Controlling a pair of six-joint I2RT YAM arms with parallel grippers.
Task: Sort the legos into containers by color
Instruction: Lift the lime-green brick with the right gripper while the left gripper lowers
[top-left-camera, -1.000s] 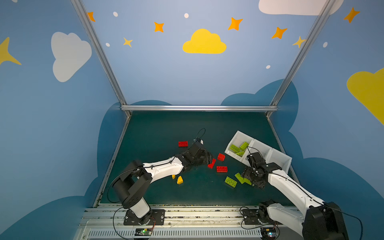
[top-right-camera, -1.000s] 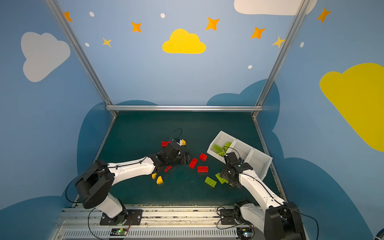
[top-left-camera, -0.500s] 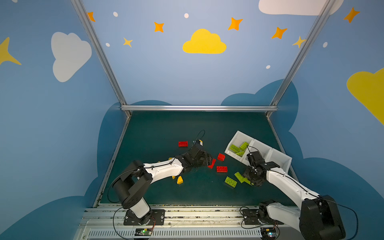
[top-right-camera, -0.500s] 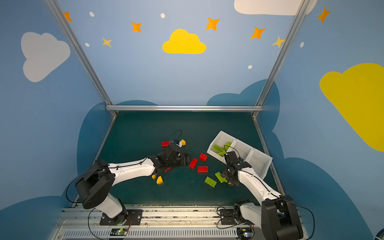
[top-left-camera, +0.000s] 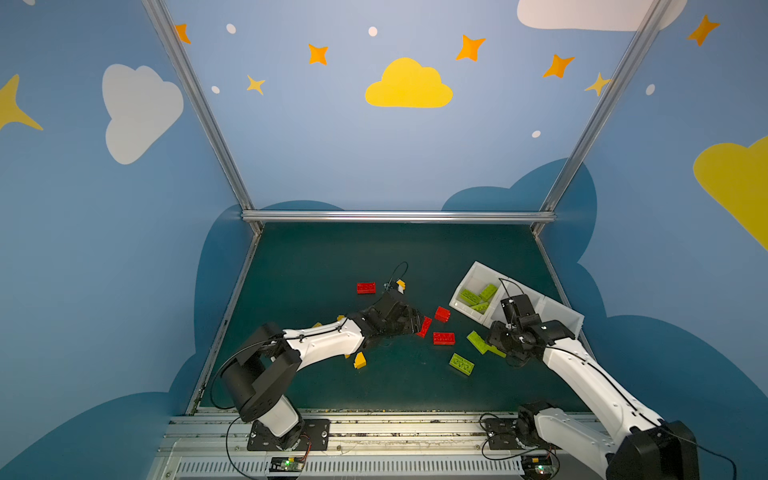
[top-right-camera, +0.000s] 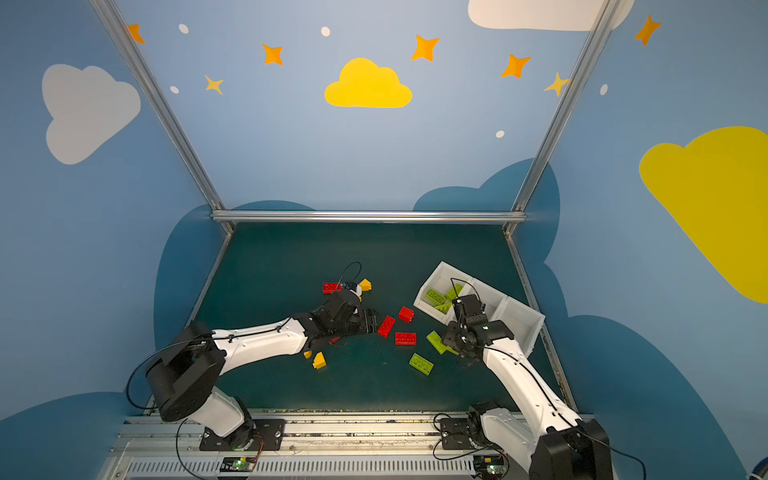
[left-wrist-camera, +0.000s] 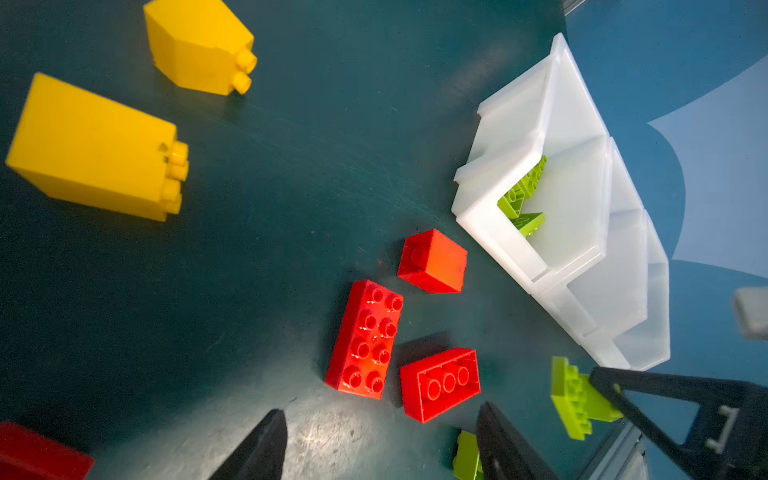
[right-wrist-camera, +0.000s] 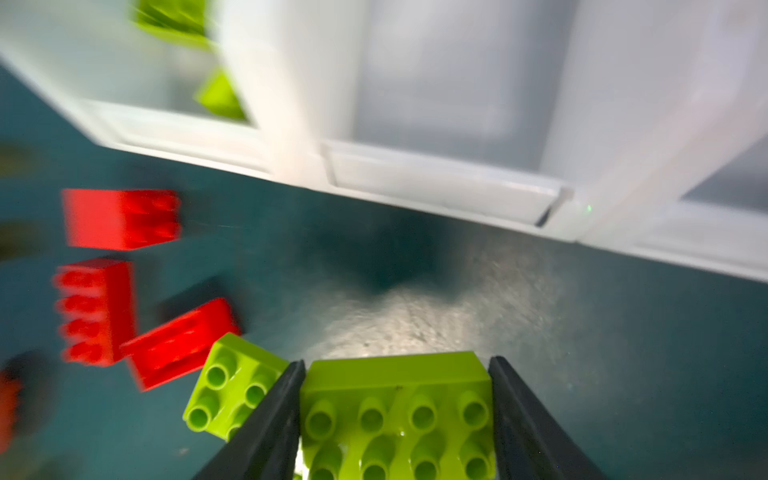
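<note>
The green lego in my right gripper is stuck to another green lego (top-left-camera: 487, 347), so next my left gripper pulls off the jutting lego (top-left-camera: 476, 341) before I put either one in the bin.
My right gripper (right-wrist-camera: 397, 365) is shut on a lime green lego (right-wrist-camera: 395, 411), studs facing the camera, just in front of the white containers (right-wrist-camera: 436, 183). A second green lego (right-wrist-camera: 232, 386) lies against its inner finger. In both top views this gripper (top-left-camera: 496, 345) sits low over the mat beside the bins (top-left-camera: 561, 316). The end bin holds several green legos (top-left-camera: 478, 295). My left gripper (left-wrist-camera: 380, 413) is open with bare mat between its fingers, just short of a long red lego (left-wrist-camera: 365, 338) and an upturned red one (left-wrist-camera: 440, 384). A small red lego (left-wrist-camera: 432, 262) lies beyond them.
Two yellow legos (left-wrist-camera: 95, 149) (left-wrist-camera: 199, 45) lie farther out on the mat. In a top view, another yellow one (top-left-camera: 360, 360) sits under the left forearm, a red one (top-left-camera: 365, 287) at the back left, and a green one (top-left-camera: 461, 364) in front. Metal rails edge the mat.
The right gripper has closed on the green lego. Its wrist view is blurred on the left, so it is moving. The left arm has hardly shifted.
</note>
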